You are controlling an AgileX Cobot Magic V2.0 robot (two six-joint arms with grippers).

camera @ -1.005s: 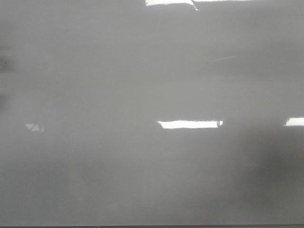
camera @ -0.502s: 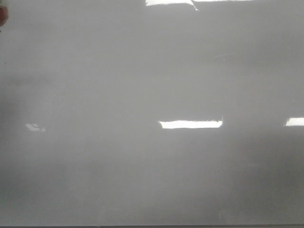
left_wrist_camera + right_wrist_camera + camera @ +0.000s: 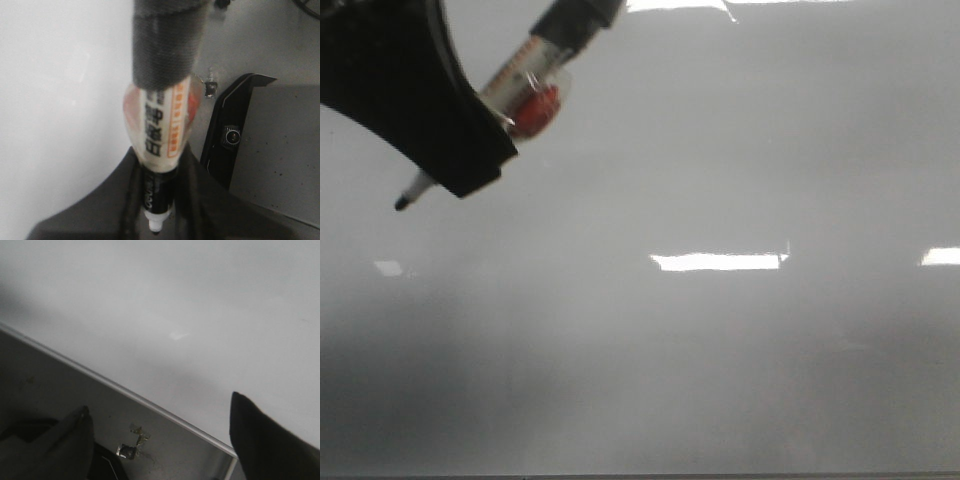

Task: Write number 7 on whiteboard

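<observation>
The robot's left gripper holds the marker tight near its tip point(image 3: 408, 196), which leaves the other end free, so the robot's right gripper should take hold of the dark tail end point(image 3: 572, 22) before writing 7.
The whiteboard point(image 3: 720, 360) fills the front view, glossy grey-white with glare patches. No number 7 shows on it. My left gripper point(image 3: 460, 165) comes in from the upper left, shut on a marker point(image 3: 525, 85) with a white, orange and black barrel. The marker's black tip point(image 3: 402, 203) points down-left just over the board; I cannot tell whether it touches. In the left wrist view the gripper point(image 3: 156, 200) clamps the marker point(image 3: 160, 130), with the board point(image 3: 55, 100) beside it. My right gripper point(image 3: 160, 440) is open and empty over the whiteboard's edge point(image 3: 125, 391).
Grey table point(image 3: 280, 150) lies beyond the board, with a black camera stand point(image 3: 227, 137) on it. A scrap of tape point(image 3: 131, 442) sits on the table near the right gripper. The board's thin dark front edge point(image 3: 640, 476) runs along the bottom of the front view.
My left gripper with the marker has come into the front view from the upper left; earlier only the bare board showed, with a hint of red at the corner.
</observation>
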